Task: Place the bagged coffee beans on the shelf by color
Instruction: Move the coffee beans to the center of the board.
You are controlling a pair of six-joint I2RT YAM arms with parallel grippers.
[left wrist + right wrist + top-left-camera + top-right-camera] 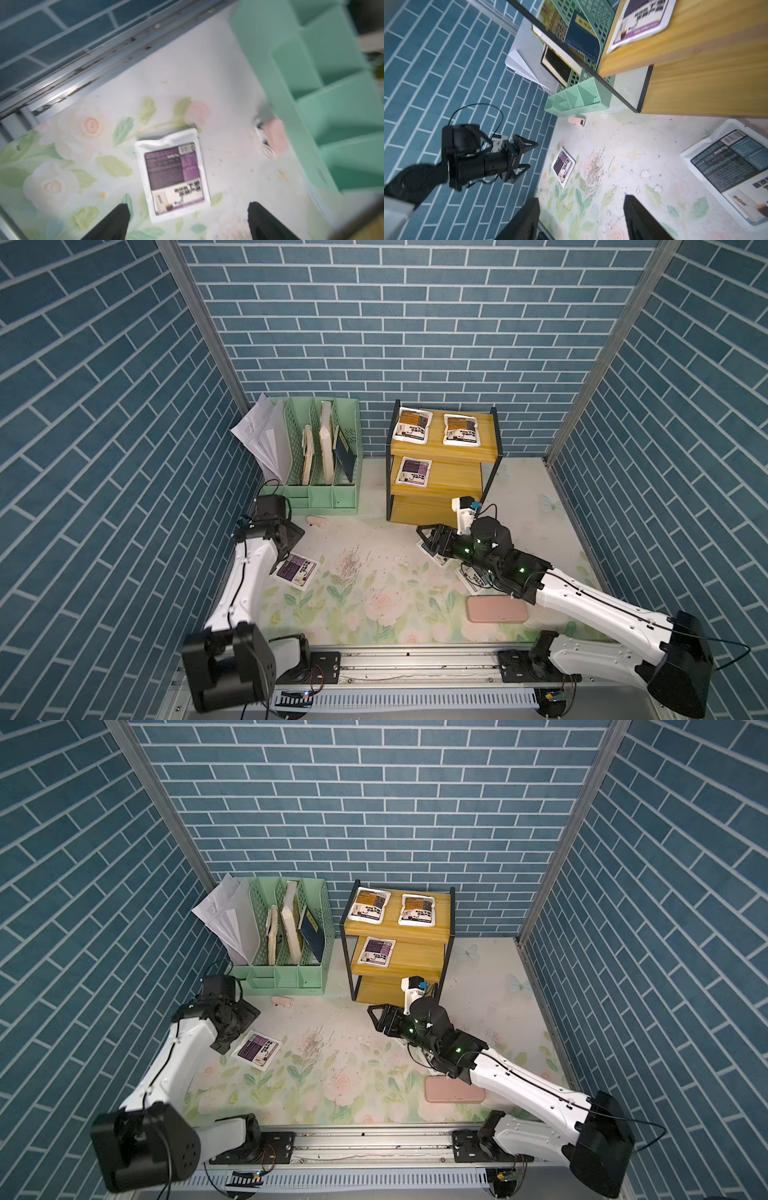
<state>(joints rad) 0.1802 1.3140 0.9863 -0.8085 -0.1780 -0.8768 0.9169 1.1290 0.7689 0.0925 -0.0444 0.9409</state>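
Next, I bring the purple pouch (297, 570) in front of the shelf (390, 572) with my left gripper before both grippers lift its edges, because it lies far from my right gripper.
The shelf (446, 452) (399, 931) stands at the back. Its top board carries two orange-brown bagged coffee beans (412, 425) (461, 429), and the middle board one purple pouch (413, 472) (641, 18). Another purple pouch (297, 568) (257, 1048) (173, 172) lies flat on the table at the left. My left gripper (286, 553) (188, 205) hovers open well above it, holding nothing. My right gripper (420, 537) (581, 198) stands open and empty in front of the shelf's lowest board. Grey-blue pouches (473, 577) (729, 166) lie on the table, partly hidden under the right arm.
A mint-green file organizer (328, 493) with books and papers stands at the back left, close to my left arm. A pink flat case (496, 608) lies by the right forearm. A small pink object (316, 522) and scattered crumbs (349, 568) lie mid-table. Brick walls enclose three sides.
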